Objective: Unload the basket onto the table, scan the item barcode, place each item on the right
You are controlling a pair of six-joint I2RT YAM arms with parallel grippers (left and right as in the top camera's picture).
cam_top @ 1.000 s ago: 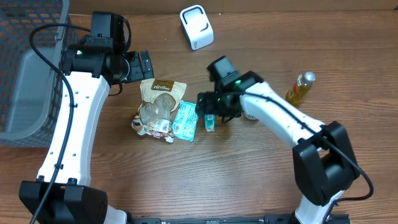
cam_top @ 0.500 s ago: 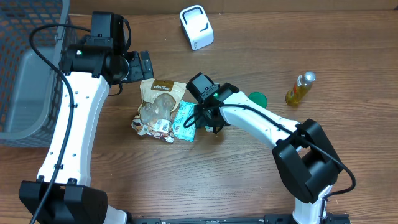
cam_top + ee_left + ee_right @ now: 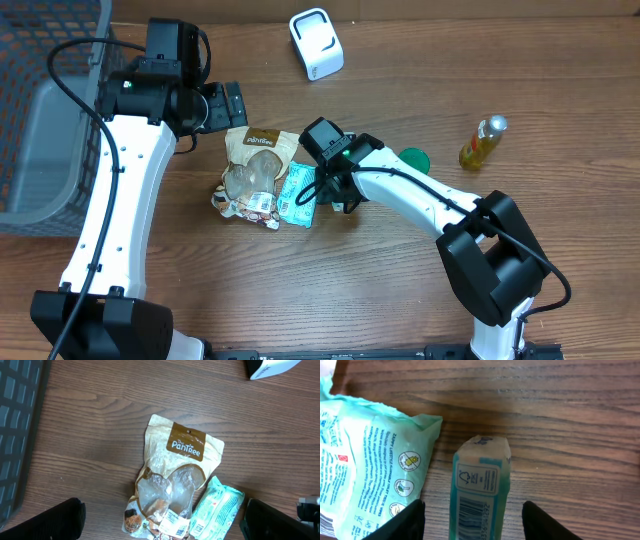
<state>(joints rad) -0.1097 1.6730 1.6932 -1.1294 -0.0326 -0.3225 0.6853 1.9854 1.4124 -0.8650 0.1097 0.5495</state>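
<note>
Next, my right gripper moves the teal box clear and tips it flat first. The small teal box's barcode [image 3: 473,518] faces up into my right gripper, close beside the wipes pack.
A small teal box [image 3: 480,487] with a barcode on its upper face lies on the wooden table, just right of a teal wipes pack [image 3: 365,455]. My right gripper [image 3: 480,520] straddles the box. It is open, with a gap between each finger and the box. From overhead the right gripper [image 3: 330,190] covers the box, which is hidden there. The white scanner [image 3: 316,43] stands at the back of the table and shows at the top right of the left wrist view [image 3: 272,366]. My left gripper [image 3: 218,105] hangs open and empty above a tan PanTree bag [image 3: 175,475].
The PanTree bag [image 3: 255,165] and the wipes pack [image 3: 297,195] lie side by side at mid-table. A grey mesh basket [image 3: 40,150] fills the left edge. A green lid [image 3: 412,158] and a small yellow bottle [image 3: 483,140] sit to the right.
The right arm swung left and came down over the small teal box, its jaws narrowing; over the last half second it has barely moved. The left arm has stayed still.
</note>
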